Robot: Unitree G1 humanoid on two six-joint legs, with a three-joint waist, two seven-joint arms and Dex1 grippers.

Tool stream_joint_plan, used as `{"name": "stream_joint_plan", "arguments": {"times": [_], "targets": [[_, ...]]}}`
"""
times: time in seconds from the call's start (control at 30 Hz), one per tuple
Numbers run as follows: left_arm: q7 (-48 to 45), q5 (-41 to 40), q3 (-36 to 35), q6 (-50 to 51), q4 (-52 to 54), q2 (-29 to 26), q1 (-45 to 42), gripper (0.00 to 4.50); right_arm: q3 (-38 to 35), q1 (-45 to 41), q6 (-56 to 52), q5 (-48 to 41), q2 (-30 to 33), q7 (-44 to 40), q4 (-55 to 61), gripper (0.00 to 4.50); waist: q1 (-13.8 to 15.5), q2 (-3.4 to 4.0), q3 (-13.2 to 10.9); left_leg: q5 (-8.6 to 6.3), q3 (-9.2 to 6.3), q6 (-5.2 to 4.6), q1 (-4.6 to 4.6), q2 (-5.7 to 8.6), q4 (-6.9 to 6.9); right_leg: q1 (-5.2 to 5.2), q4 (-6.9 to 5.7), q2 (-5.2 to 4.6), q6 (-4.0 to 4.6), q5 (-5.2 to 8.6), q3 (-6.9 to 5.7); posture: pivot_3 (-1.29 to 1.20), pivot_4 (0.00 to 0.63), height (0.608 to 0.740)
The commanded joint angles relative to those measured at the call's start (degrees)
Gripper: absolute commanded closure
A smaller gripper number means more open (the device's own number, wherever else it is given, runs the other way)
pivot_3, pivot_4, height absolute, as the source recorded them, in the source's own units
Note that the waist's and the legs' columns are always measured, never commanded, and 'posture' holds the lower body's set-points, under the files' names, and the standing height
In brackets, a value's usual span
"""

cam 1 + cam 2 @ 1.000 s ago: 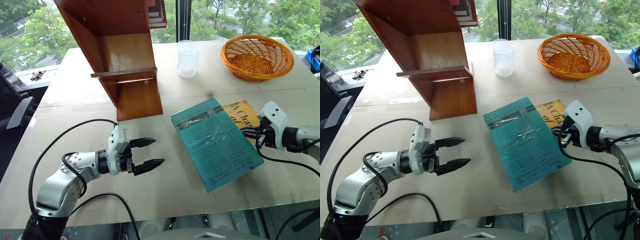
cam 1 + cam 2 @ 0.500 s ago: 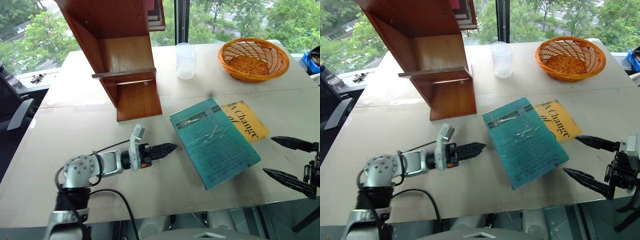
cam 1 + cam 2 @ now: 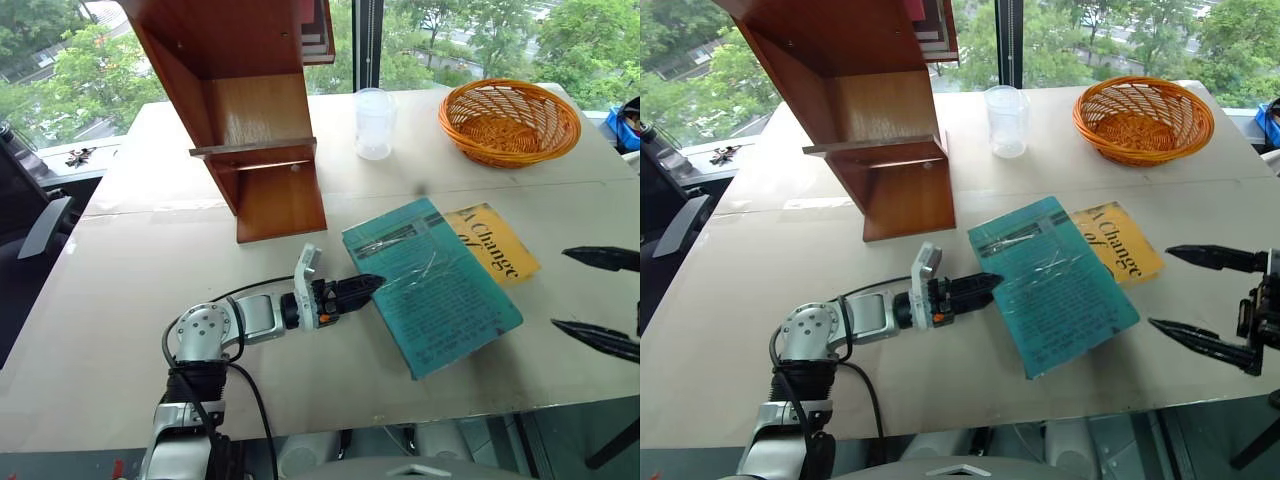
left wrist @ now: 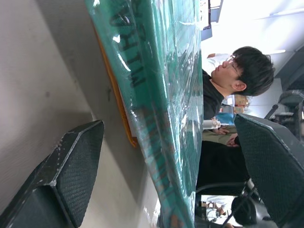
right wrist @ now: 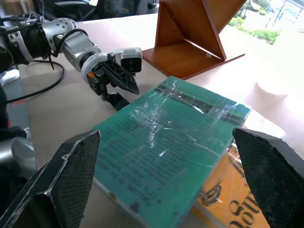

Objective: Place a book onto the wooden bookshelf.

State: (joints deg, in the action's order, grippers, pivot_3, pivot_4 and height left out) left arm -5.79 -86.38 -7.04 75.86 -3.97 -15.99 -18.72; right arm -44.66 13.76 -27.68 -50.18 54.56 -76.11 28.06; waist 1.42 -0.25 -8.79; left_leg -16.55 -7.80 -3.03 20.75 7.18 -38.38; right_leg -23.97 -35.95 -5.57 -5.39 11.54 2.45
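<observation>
Next, my left gripper clamps the flat teal-green book's spine and turns the book upright, since the spine faces this gripper on the wooden bookshelf's side.
The teal-green book lies on top of a yellow book, its left edge raised off the table. My left gripper is at the book's left edge, turned so one finger sits above the other. In the left wrist view the book's edge runs between the two spread fingers, so the gripper is open. My right gripper hovers open off the book's right side, apart from it. The wooden bookshelf stands at the back left, tilted.
An orange wicker basket sits at the back right, with a clear plastic cup between it and the shelf. The table's front edge runs close below the book. A seated person shows beyond the table in the left wrist view.
My right gripper has opened and drawn back to the right. The left gripper has moved right to the book's left edge and rolled onto its side.
</observation>
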Motion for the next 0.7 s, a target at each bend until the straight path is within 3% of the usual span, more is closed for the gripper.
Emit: {"name": "stream_joint_plan", "arguments": {"times": [0.03, 0.2, 0.4, 0.53, 0.57, 0.7], "targets": [[0.64, 0.38, 0.58, -0.06, -1.75, 2.04, -1.74, 0.0, -0.14, -1.1, -1.72, -3.05, 2.02, -1.12, 0.82, 0.08, 0.38, 0.0, 0.0, 0.0, 0.0, 0.0, 0.01, 0.0, 0.0, -0.01, 0.0, -0.01, 0.0, 0.0, -0.01, 0.0, 0.15, 0.74], [1.29, 1.47, 0.51, -0.49, -4.69, 5.8, -2.83, 0.0, -0.34, -0.13, -2.64, -3.41, 1.5, 0.62, 3.08, 0.08, 1.2, -0.02, -0.01, -0.01, 0.01, 0.0, 0.08, 0.01, -0.02, 0.0, 0.08, -0.05, -0.01, 0.0, -0.03, 0.0, 0.15, 0.74], [-0.88, 4.6, 0.08, -1.72, -7.66, 8.67, -3.86, 2.31, -0.04, 0.77, -1.15, -1.21, 0.65, 1.74, 3.01, 0.0, 1.22, -0.02, 0.0, -0.02, 0.01, 0.02, 0.08, 0.01, -0.02, 0.0, 0.09, -0.07, -0.02, 0.0, -0.03, 0.0, 0.15, 0.74], [-2.38, 5.1, -1.33, -2.41, -10.51, 11.13, -4.93, 4.26, -0.34, 0.71, -0.96, -0.76, -0.36, 3.77, 3.04, 0.0, 1.41, -0.03, 0.02, -0.03, 0.02, 0.04, 0.07, 0.02, -0.02, 0.03, 0.09, -0.07, -0.02, 0.0, -0.03, 0.0, 0.15, 0.74], [-2.61, 5.32, -1.72, -2.51, -10.84, 11.64, -5.21, 4.46, -0.5, 0.78, -0.87, -0.6, -0.57, 4.03, 2.82, 0.0, 1.56, -0.05, 0.02, -0.03, 0.01, 0.04, 0.06, 0.02, -0.03, 0.05, 0.09, -0.07, -0.02, 0.0, -0.05, 0.0, 0.15, 0.74], [-2.5, 0.17, -4.92, 0.01, -8.34, 11.1, -3.88, 4.46, -1.94, 3.26, -0.09, 1.19, -2.96, 5.39, 1.75, 0.0, 1.61, -0.05, 0.02, -0.03, 0.01, 0.04, 0.07, 0.02, -0.04, 0.05, 0.09, -0.08, -0.02, 0.01, -0.05, 0.0, 0.15, 0.74]]}}
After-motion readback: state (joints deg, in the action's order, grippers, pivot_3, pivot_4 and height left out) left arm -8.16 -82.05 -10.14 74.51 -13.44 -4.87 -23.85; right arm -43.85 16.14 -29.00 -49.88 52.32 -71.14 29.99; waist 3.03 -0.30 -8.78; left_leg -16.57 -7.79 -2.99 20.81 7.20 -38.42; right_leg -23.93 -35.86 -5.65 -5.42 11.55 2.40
